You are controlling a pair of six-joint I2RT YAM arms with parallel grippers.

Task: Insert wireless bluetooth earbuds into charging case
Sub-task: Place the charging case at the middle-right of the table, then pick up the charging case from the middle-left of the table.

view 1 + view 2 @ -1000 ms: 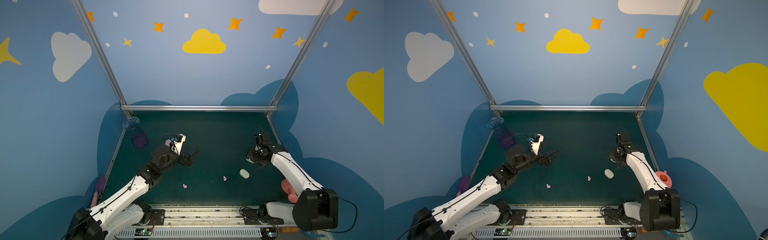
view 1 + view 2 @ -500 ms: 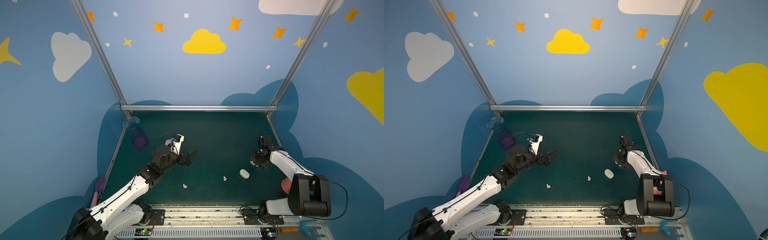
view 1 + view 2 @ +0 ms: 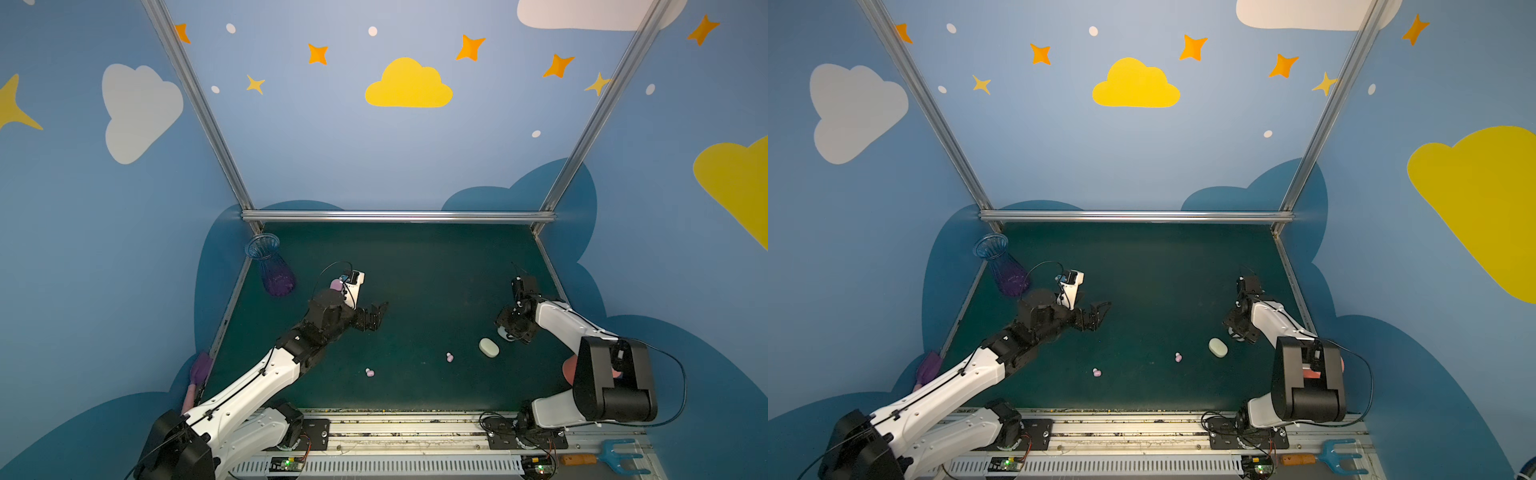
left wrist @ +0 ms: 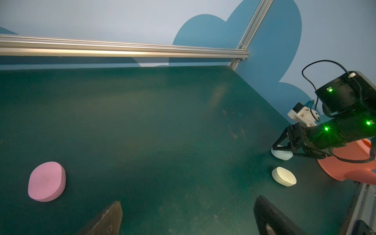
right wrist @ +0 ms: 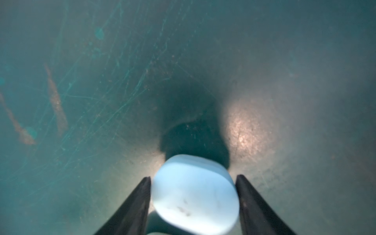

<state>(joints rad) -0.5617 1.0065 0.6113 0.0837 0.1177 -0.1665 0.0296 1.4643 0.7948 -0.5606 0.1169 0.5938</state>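
Note:
The pink case (image 3: pixel 336 284) matches the pink earbuds and lies clear of the vase, so my left gripper should keep moving toward the case (image 4: pixel 46 181) and close on its sides.
Two pink earbuds (image 3: pixel 449 357) (image 3: pixel 369 372) lie apart on the green mat near its front middle. A cream charging case (image 3: pixel 488 347) lies shut to their right. Just beyond it a pale blue case (image 4: pixel 281 154) rests on the mat under my right gripper (image 3: pixel 509 334). In the right wrist view that case (image 5: pixel 195 193) fills the space between the fingers, whose tips sit right at its sides; I cannot make out whether they press on it. My left gripper (image 3: pixel 380 316) hovers wide open over bare mat left of centre. A pink case (image 4: pixel 46 181) lies shut beyond it.
A blue and purple glass vase (image 3: pixel 272 270) stands at the back left corner. A pink watering can (image 4: pixel 345 162) sits at the mat's right edge behind the right arm. Metal frame rails (image 3: pixel 399 216) border the mat at the back and sides.
The right arm has swung down and toward the front, bringing the pale blue case to the mat beside the cream case. The left arm has barely moved.

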